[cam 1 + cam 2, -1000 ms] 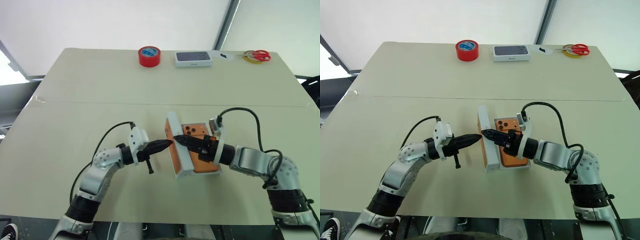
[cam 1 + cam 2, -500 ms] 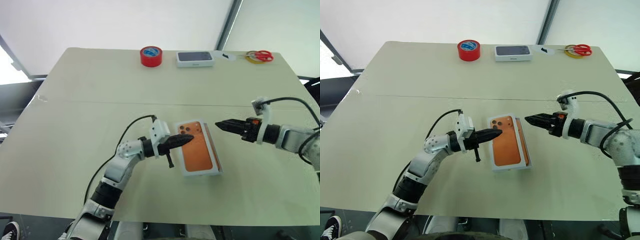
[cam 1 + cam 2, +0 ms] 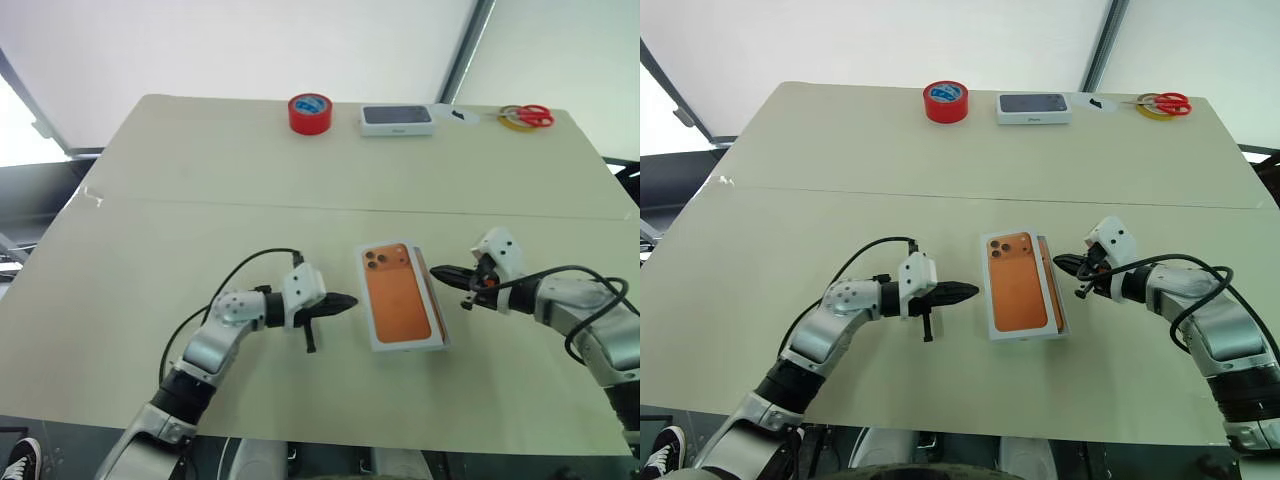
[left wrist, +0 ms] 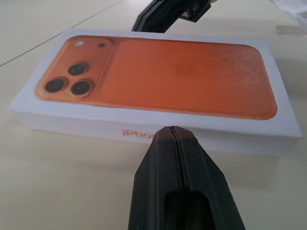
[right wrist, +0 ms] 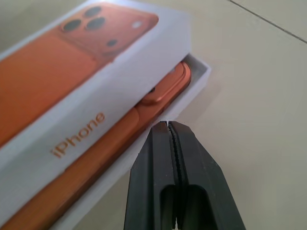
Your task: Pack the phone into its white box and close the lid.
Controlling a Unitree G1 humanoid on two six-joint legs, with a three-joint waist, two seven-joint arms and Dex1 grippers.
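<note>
The robot's left gripper should push the lid across before the right gripper presses it down, since the lid leaves the box's side uncovered [image 3: 1061, 305] close to the right gripper.
The lid [image 3: 398, 305], white with an orange phone picture on top, lies flat over the white box [image 5: 199, 76] but shifted sideways. The box's right wall stays uncovered. The phone [image 5: 163, 88] lies inside the box, and its orange edge shows in the gap beside the lid. My left gripper [image 3: 345, 300] is shut and empty, pointing at the lid's left side a short way off. My right gripper [image 3: 440, 271] is shut and empty, its tip just off the box's right edge. The left wrist view has the lid [image 4: 168, 72] straight ahead.
Along the table's far edge stand a red tape roll [image 3: 310, 112], a small white box with a dark top [image 3: 397, 120], and red-handled scissors on a yellow tape ring [image 3: 525, 117]. A seam crosses the table beyond the box.
The lid stood on edge between both grippers and now lies flat, askew over the box. My right gripper let go, swung out right and shut. My left gripper drew back slightly.
</note>
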